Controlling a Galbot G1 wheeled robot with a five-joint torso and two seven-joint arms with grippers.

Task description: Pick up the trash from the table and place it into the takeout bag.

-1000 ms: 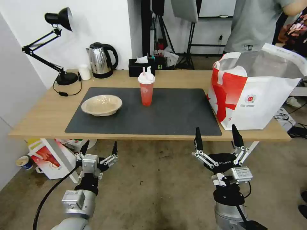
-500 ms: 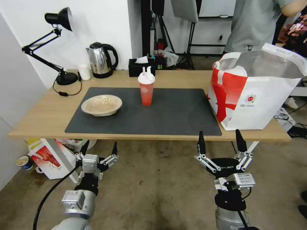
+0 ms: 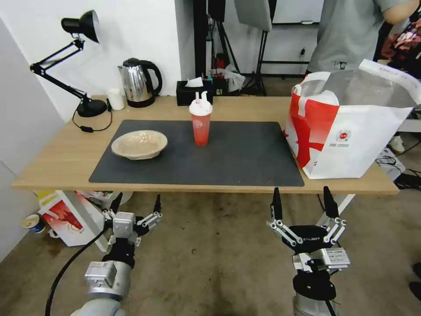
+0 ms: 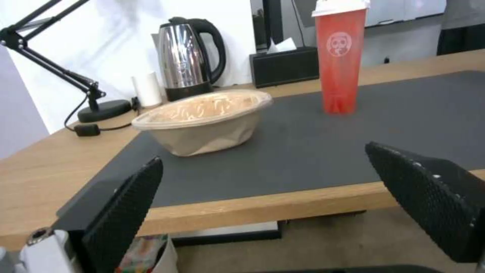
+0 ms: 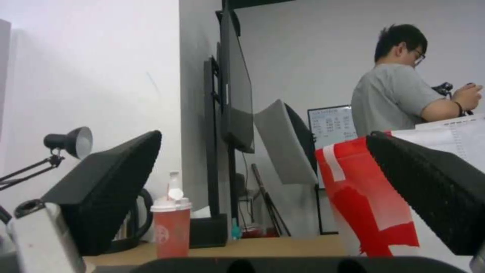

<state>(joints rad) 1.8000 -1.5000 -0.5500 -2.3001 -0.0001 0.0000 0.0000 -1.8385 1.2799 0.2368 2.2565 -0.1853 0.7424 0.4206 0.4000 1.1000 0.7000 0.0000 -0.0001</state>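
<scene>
The red drink cup (image 3: 201,119) shows thin-looking, translucent sides (image 3: 201,131), so it will squeeze in to a narrow waist when I grip it and lift it up.
On the dark grey mat (image 3: 237,153) of the light-wood table (image 3: 57,162) sit two pieces of trash: a shallow tan pulp bowl (image 3: 139,144) (image 4: 204,119) at the left and a red white-lidded drink cup (image 3: 201,123) (image 4: 339,60) (image 5: 172,227) in the middle. The takeout bag (image 3: 346,127) (image 5: 369,204), white with red bands and foil lining, stands open at the table's right end. My left gripper (image 3: 137,201) (image 4: 263,155) hangs open below the front edge, facing the bowl. Below the edge near the bag, my right gripper (image 3: 302,195) (image 5: 265,135) is open and holds nothing.
Along the table's back stand a black desk lamp (image 3: 83,66), a steel kettle (image 3: 138,83), a small white cup (image 3: 116,98) and a black tissue box (image 3: 194,92). A crayfish-printed white box (image 3: 70,217) lies on the floor under the left end.
My right gripper has sunk a little lower, away from the table's front edge, still open. The left gripper and the things on the table have not moved.
</scene>
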